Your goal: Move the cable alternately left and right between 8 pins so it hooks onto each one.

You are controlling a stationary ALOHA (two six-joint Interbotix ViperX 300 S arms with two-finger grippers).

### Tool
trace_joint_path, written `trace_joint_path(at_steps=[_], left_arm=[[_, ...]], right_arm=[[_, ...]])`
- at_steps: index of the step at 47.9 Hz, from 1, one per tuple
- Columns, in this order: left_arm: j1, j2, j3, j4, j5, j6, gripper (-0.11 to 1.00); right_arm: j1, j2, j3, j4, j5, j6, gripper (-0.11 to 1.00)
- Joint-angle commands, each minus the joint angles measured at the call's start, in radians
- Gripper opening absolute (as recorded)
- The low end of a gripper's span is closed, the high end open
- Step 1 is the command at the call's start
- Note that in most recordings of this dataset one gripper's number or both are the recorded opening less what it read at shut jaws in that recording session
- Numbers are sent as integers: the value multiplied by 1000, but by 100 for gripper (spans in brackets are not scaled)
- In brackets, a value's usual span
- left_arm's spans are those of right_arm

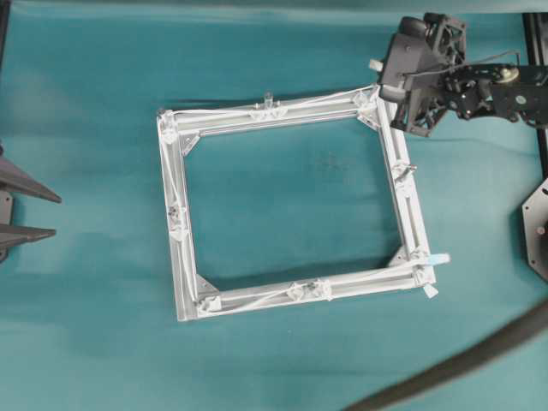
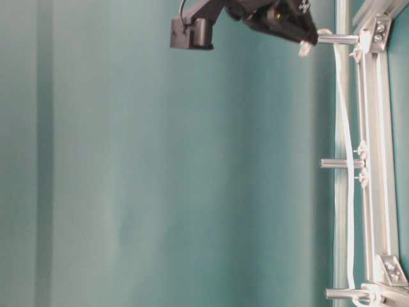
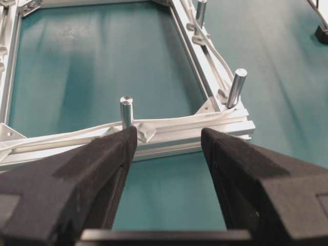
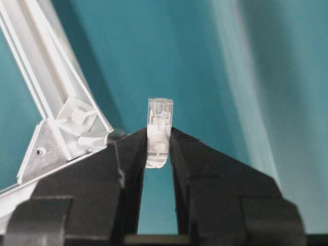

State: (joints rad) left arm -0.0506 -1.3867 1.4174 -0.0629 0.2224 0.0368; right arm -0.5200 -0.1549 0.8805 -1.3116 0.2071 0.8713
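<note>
Next, my right gripper swings back and lowers the plug to the frame corner (image 1: 375, 94) before opening, because the plug sits up by the corner pin's tip (image 2: 324, 38) with the cable raised.
A square aluminium frame (image 1: 180, 257) lies mid-table with short silvery pins (image 1: 267, 100) standing along its bars. The thin white cable (image 1: 223, 113) runs around the frame past the pins. At the far right corner, my right gripper (image 1: 383, 75) is shut on the cable's small clear-white plug (image 4: 159, 133), which sticks up between its fingertips (image 4: 130, 146) beside the frame corner (image 4: 51, 143). At the table's left edge my left gripper (image 3: 168, 136) is open and empty, well short of the frame. A pin (image 3: 126, 110) and the cable (image 3: 169, 123) lie well beyond its tips, across bare table.
A thick dark grey hose (image 1: 462, 364) crosses the near right corner of the teal table. A black arm base (image 1: 539, 227) sits at the right edge. Seen from table level, the pins (image 2: 339, 164) jut out from the frame with the cable (image 2: 348, 147) strung behind them.
</note>
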Motion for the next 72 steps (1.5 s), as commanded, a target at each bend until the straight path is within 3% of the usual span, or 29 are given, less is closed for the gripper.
trace_joint_path(at_steps=[1, 24, 33, 41, 50, 58, 72], left_arm=[[3, 12, -26, 3, -8, 5, 65], [3, 12, -26, 3, -8, 3, 65], [3, 12, -26, 3, -8, 5, 65], [3, 12, -26, 3, -8, 5, 65], [3, 12, -28, 3, -8, 5, 65], [3, 12, -26, 3, -8, 5, 65], [3, 12, -28, 3, -8, 3, 65]], right_arm=[[-9, -23, 0, 2, -9, 9, 16], [-12, -132, 74, 31, -120, 44, 16], [-12, -143, 100, -26, -262, 25, 16], [-23, -147, 87, -58, -330, -40, 16], [-103, -89, 98, -54, -394, -153, 16], [-175, -9, 95, -37, -443, -169, 16], [-178, 0, 126, -61, -511, -201, 16]])
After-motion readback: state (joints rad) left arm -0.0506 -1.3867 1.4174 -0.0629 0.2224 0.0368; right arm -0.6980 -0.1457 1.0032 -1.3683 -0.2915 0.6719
